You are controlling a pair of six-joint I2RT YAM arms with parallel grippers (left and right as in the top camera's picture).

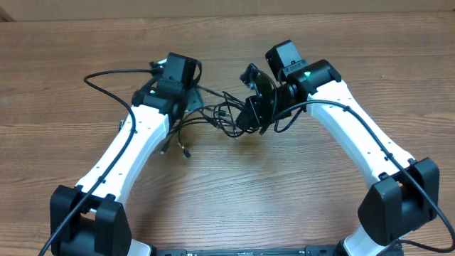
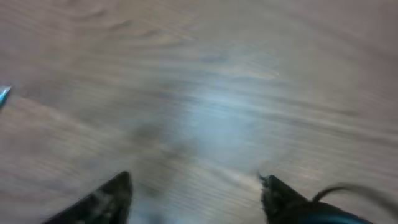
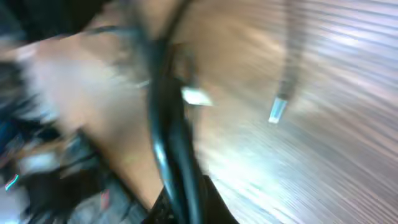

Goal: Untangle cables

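The tangled cables (image 1: 226,116) are bunched up at my right gripper, and my left gripper is open and empty, so my right gripper should raise the cables toward my left gripper's fingertips (image 1: 193,109).
The thin black cables (image 1: 222,114) lie in a tangle on the wooden table between my two grippers. Two silvery plug ends (image 1: 186,151) rest toward the front. My left gripper (image 1: 186,107) points down at the tangle's left edge. In the blurred left wrist view it (image 2: 196,180) is open, with bare wood between its fingers and a cable (image 2: 348,190) by the right finger. My right gripper (image 1: 247,119) is at the tangle's right side, shut on a black cable (image 3: 168,130) that runs up from its jaws (image 3: 186,208). A silvery plug (image 3: 277,111) hangs nearby.
Thicker black robot cables (image 1: 341,110) run along both white arms. The arm bases (image 1: 89,220) stand at the front left and front right corners. The wooden table (image 1: 284,192) stretches all around the tangle.
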